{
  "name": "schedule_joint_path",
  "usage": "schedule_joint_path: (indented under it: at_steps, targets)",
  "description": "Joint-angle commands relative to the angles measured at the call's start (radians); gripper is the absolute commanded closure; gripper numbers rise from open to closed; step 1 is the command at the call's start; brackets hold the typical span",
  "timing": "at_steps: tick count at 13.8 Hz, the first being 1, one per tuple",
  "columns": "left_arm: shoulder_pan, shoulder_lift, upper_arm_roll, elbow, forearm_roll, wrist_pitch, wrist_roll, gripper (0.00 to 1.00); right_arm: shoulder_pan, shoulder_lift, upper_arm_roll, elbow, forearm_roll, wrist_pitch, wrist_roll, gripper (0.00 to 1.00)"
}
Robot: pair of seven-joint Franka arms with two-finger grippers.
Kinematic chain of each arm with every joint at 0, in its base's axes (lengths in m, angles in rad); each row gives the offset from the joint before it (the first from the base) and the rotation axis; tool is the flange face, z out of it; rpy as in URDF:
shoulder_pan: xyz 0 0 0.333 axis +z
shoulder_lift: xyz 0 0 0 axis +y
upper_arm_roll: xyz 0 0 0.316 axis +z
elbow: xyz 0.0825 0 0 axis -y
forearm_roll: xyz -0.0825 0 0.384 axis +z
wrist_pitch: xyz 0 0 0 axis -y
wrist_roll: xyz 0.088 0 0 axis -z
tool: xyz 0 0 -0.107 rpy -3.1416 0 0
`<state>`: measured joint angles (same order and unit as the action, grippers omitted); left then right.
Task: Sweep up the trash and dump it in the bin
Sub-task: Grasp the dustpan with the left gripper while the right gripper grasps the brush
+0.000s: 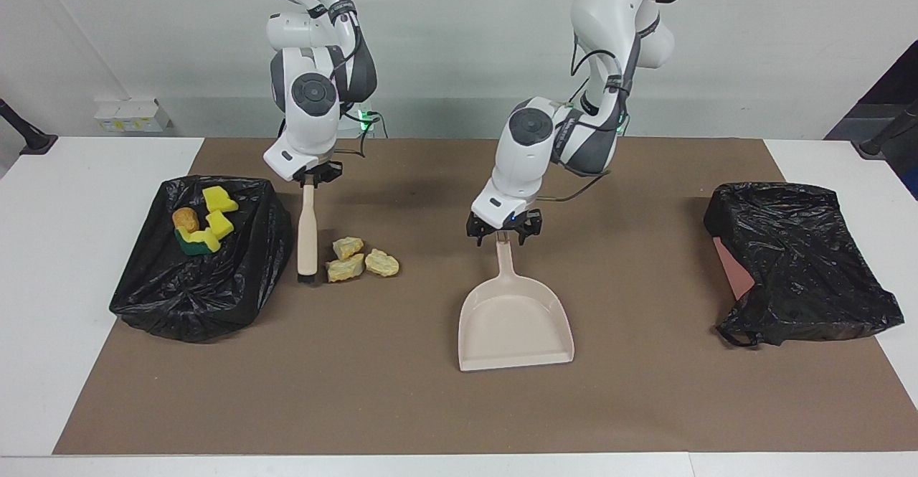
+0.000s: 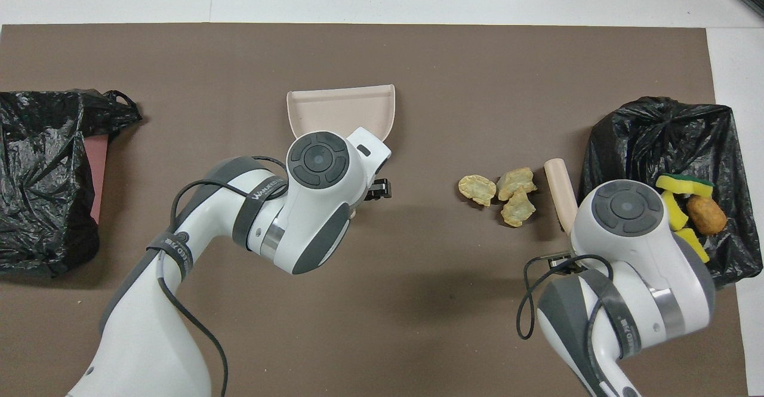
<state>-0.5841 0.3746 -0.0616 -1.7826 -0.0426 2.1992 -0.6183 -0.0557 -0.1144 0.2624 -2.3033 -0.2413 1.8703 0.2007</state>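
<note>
The dustpan's open edge (image 1: 516,365) is aimed past the chunks. Next, my left gripper takes hold of the dustpan's handle (image 1: 504,259) and turns the dustpan's open edge to the chunks before the sweep.
Three pale yellow chunks of trash (image 1: 358,258) (image 2: 501,194) lie on the brown mat. Beside them, toward the right arm's end, stands a beige brush (image 1: 307,237) (image 2: 558,188), bristles down at the mat. My right gripper (image 1: 313,178) is shut on its handle top. Yellow sponge pieces (image 1: 215,211) (image 2: 680,185) and a brown-orange lump (image 1: 184,216) (image 2: 706,215) rest on a black-bagged bin (image 1: 201,298) (image 2: 650,128). The beige dustpan (image 1: 515,323) (image 2: 340,107) lies mid-mat. My left gripper (image 1: 502,239) is open, its fingers either side of the handle's end.
A second black bag (image 1: 796,262) (image 2: 42,164) with a reddish side showing sits at the left arm's end of the table. White table (image 1: 86,176) borders the mat. In the overhead view both arms cover their own grippers.
</note>
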Motion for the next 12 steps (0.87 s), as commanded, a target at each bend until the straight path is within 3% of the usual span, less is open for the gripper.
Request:
schedule_joint_path:
  at_steps: [1, 2, 7, 12]
  targets:
    - [-0.005, 0.012, 0.020, 0.026, -0.010, -0.001, -0.014, 0.69, 0.016, 0.012, 0.015, -0.010, -0.001, 0.035, 0.019, 1.00]
    - [0.000, 0.012, 0.020, 0.025, -0.002, 0.001, -0.002, 1.00, 0.036, 0.013, 0.015, -0.010, 0.034, 0.029, 0.023, 1.00]
    - [0.050, -0.008, 0.028, 0.049, 0.004, -0.056, 0.098, 1.00, 0.161, 0.032, 0.015, 0.008, 0.149, 0.018, 0.121, 1.00]
    - [0.096, -0.143, 0.028, -0.015, 0.003, -0.137, 0.279, 1.00, 0.148, 0.021, 0.006, 0.143, 0.151, -0.077, 0.209, 1.00]
